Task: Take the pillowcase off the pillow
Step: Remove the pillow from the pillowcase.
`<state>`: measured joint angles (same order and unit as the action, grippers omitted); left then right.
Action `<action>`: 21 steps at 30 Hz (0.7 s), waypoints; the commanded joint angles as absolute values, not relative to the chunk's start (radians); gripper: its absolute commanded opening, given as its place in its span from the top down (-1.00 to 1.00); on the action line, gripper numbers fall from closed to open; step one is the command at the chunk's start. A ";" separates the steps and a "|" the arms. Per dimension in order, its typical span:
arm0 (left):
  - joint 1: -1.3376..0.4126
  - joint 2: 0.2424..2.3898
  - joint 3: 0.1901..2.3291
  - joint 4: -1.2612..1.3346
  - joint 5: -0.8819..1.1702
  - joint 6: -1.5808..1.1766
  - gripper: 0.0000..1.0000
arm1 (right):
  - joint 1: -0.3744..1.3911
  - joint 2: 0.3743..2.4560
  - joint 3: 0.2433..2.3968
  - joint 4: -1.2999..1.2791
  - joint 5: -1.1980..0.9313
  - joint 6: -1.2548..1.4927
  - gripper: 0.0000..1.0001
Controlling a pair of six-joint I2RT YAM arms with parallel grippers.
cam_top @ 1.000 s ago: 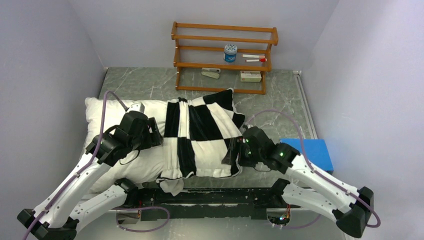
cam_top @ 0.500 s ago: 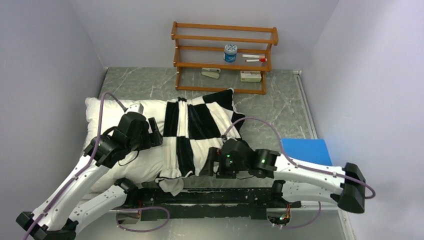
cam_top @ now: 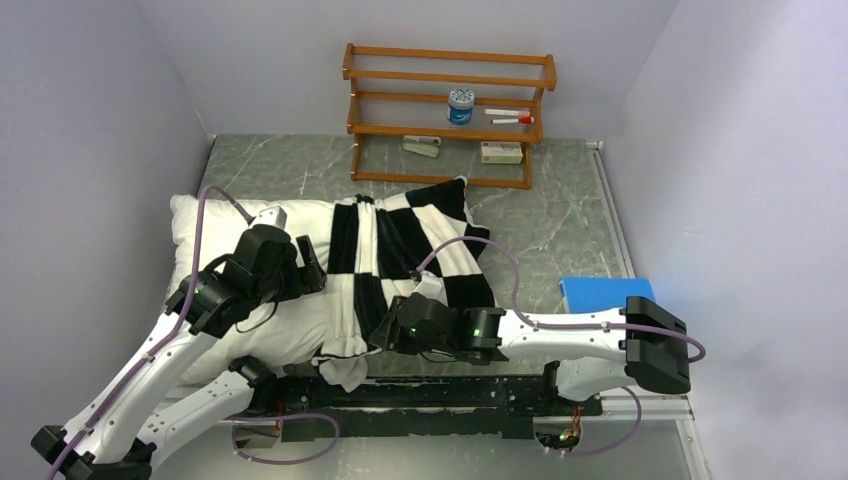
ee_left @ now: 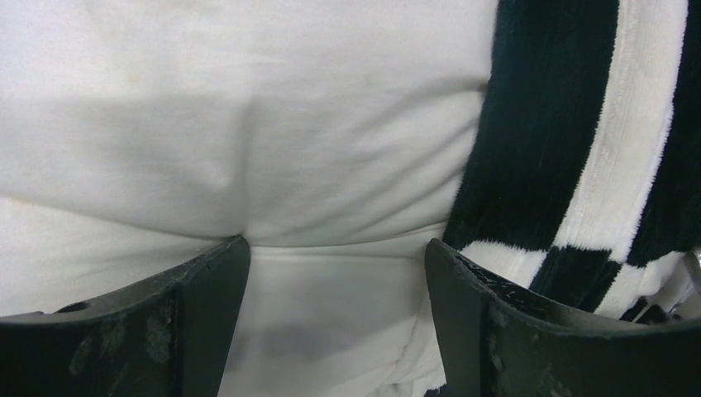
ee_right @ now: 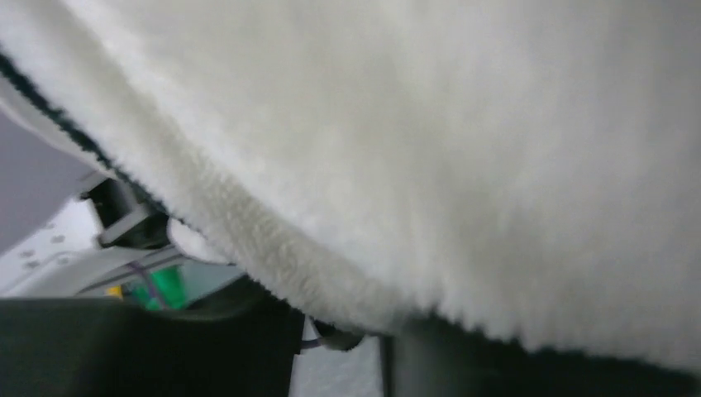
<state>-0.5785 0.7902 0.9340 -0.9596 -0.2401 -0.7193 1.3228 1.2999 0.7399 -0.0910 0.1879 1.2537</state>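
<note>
My left gripper needs to pinch the white pillow [ee_left: 335,256] before my right gripper pulls the pillowcase's far edge [cam_top: 350,205], because my left gripper's open fingers are only pressing on the pillow.
The white pillow [cam_top: 215,235] lies on the left half of the table, its right part inside the black-and-white checkered pillowcase [cam_top: 420,250]. My left gripper [cam_top: 308,268] is open and presses its fingers down on bare pillow [ee_left: 248,124] just left of the pillowcase's striped edge [ee_left: 562,124]. My right gripper [cam_top: 383,335] reaches in low at the pillowcase's near edge. In the right wrist view the fluffy white side of the pillowcase [ee_right: 455,149] drapes over the fingertips. A narrow gap shows between the dark fingers [ee_right: 165,347], and whether they pinch the fabric is hidden.
A wooden shelf rack [cam_top: 448,110] with a small jar and boxes stands at the back. A blue flat pad [cam_top: 605,300] lies at the right, partly behind my right arm. A black rail [cam_top: 450,395] runs along the near edge. Walls close in on both sides.
My right arm has swung left along the pillowcase's near edge, from its right corner to its near middle, and its jaws have narrowed. The left arm has barely moved.
</note>
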 commanded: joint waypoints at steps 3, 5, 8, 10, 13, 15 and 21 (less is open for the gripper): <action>-0.574 0.797 0.922 -1.041 -0.238 -0.725 -0.62 | 1.323 1.286 0.860 -0.430 0.533 1.228 0.97; -0.574 0.796 0.919 -1.044 -0.251 -0.730 -0.51 | 1.322 1.248 0.871 -0.594 0.627 1.237 1.00; -0.574 0.790 0.917 -1.044 -0.270 -0.739 -0.35 | 1.318 1.171 0.854 -0.811 0.743 1.281 1.00; -0.574 0.789 0.909 -1.039 -0.280 -0.737 -0.29 | 1.310 1.116 0.829 -0.902 0.753 1.281 1.00; -0.574 0.803 0.899 -1.045 -0.288 -0.728 -0.11 | 1.304 1.030 0.801 -0.945 0.713 1.257 1.00; -0.574 0.812 0.889 -1.044 -0.285 -0.723 0.06 | 1.303 0.958 0.788 -0.869 0.634 1.176 0.95; -0.574 0.801 0.865 -0.992 -0.201 -0.697 0.30 | 1.303 0.876 0.682 -0.353 0.260 1.091 -0.20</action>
